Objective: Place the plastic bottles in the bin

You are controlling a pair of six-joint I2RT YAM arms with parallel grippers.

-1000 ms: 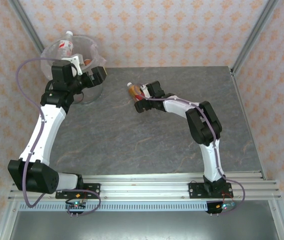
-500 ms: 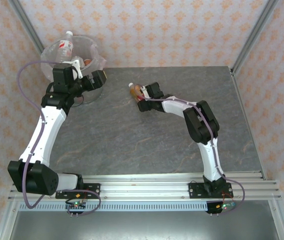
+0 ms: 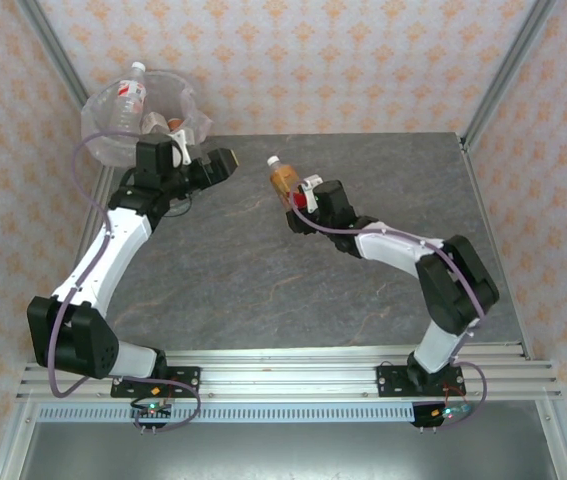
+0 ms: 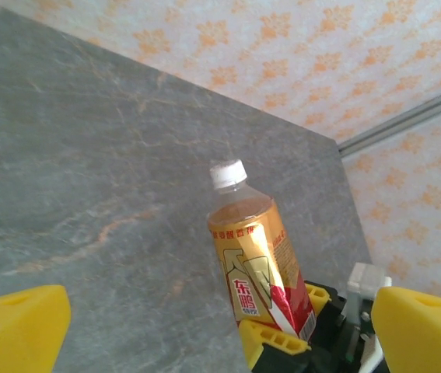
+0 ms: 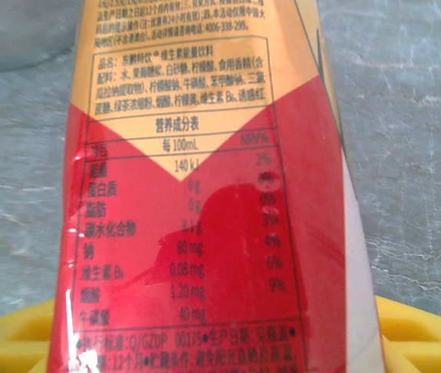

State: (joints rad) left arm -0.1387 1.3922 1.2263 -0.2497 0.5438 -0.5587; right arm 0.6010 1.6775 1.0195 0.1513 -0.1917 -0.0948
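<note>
My left gripper should take the bottle's upper half [image 3: 281,174] and bring the bottle to the bin, because my right gripper is holding the amber bottle's lower half far from the bin [image 3: 153,112].
An amber drink bottle [image 3: 284,180] with a white cap and a gold-and-red label is held tilted, nearly flat, above the table, my right gripper [image 3: 301,198] shut on its lower half. The right wrist view has its red label [image 5: 197,217] up close, between yellow fingers [image 5: 418,338]. My left gripper [image 3: 223,161] is open, a little left of the bottle and facing it. In the left wrist view the bottle [image 4: 253,256] stands between my wide-apart yellow fingers [image 4: 18,330]. The bin [image 3: 98,125] sits at the far left corner with a clear red-labelled bottle [image 3: 127,95] sticking out.
The grey stone table [image 3: 263,290] spreads between the arms. Patterned walls with metal corner posts [image 3: 508,70] close it in at the back and sides. A second bottle top [image 3: 174,123] shows inside the bin near the left arm's wrist.
My right gripper has raised the amber bottle from lying on the table into the air, still nearly flat. My left gripper has left the bin and swung right towards the bottle.
</note>
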